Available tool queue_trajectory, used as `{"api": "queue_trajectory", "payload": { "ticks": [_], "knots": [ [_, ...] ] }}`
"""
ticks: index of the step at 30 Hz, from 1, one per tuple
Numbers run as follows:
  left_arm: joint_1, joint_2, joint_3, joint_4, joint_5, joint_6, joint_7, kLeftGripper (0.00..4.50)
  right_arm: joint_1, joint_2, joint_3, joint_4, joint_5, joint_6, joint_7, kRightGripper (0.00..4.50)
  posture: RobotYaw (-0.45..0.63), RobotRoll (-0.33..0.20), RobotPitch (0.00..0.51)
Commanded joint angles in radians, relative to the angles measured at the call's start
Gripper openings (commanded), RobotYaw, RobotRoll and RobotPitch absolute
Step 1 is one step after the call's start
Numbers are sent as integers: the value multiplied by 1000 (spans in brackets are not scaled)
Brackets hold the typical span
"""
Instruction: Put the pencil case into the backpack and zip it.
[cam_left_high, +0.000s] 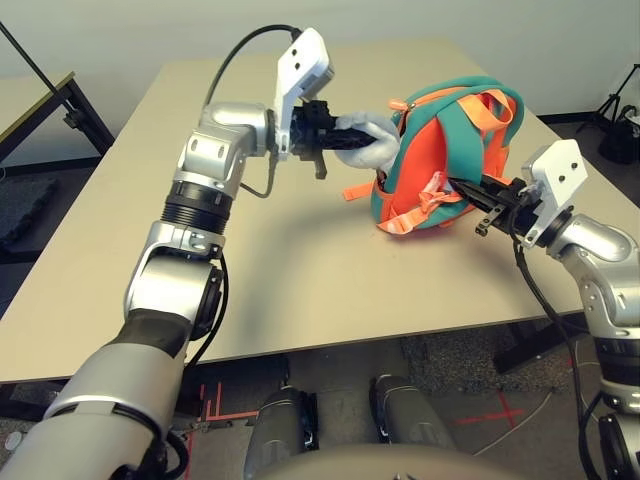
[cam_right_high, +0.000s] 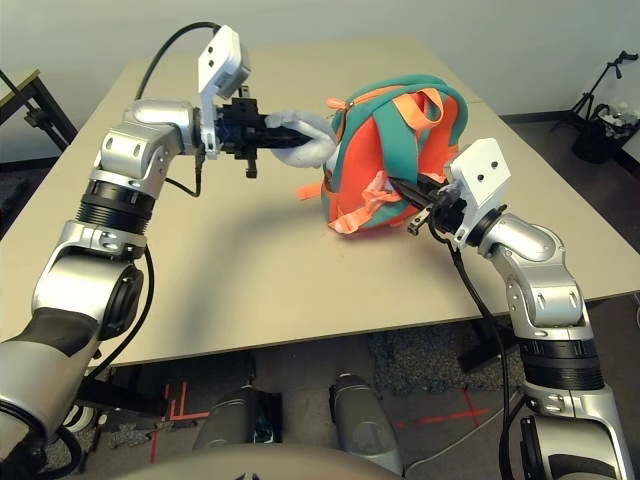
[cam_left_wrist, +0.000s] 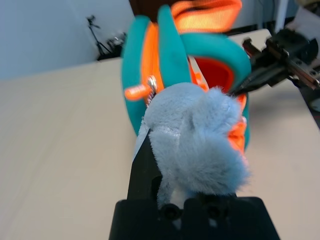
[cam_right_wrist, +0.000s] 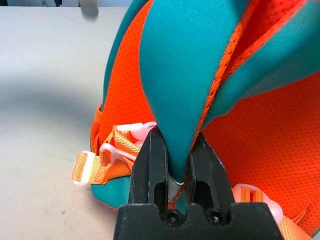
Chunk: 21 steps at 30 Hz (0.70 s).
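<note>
The zipper tab (cam_left_high: 398, 105) is high on the backpack's side, and the grey plush is close against it. Next, my left gripper pulls back and down toward the backpack's lower corner (cam_left_high: 380, 212).
The teal and orange backpack (cam_left_high: 440, 165) stands upright at the middle right of the table (cam_left_high: 300, 270), its orange strap side facing me. My left gripper (cam_left_high: 365, 148) reaches in from the left and is shut on the grey plush toy chained to the backpack's zipper (cam_left_wrist: 200, 135), holding it well above the table. From the right, my right gripper (cam_right_wrist: 177, 150) is shut on a teal strap (cam_right_wrist: 185, 75) of the backpack, the strap pinched between both black fingers. The pencil case is out of view.
Loose orange straps with pale buckles (cam_left_high: 425, 205) hang at the backpack's lower front. A dark-framed side table (cam_left_high: 45, 100) stands at the far left. Black tripod gear (cam_left_high: 625, 120) stands on the floor beyond the right edge.
</note>
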Motion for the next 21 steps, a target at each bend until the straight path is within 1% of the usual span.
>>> {"api": "queue_trajectory", "payload": {
  "ticks": [1, 5, 10, 15, 21],
  "knots": [
    [29, 27, -3, 7, -4, 8, -15, 290, -15, -2, -4, -1, 3, -10, 2, 159, -264, 0, 0],
    [112, 31, -38, -38, 1, 43, -39, 289, -13, -3, -6, 0, 2, -11, 0, 159, -265, 0, 0],
    [176, 43, -68, -77, 10, 68, -44, 289, -13, -3, -6, -2, 2, -10, -1, 159, -266, 0, 0],
    [250, 53, -84, -117, -1, 123, -49, 289, -15, -5, -6, 2, 2, -11, 1, 159, -264, 0, 0],
    [331, 30, -114, -177, -5, 165, -34, 289, -19, -2, -3, 7, 1, -12, 0, 159, -262, 0, 0]
  ]
}}
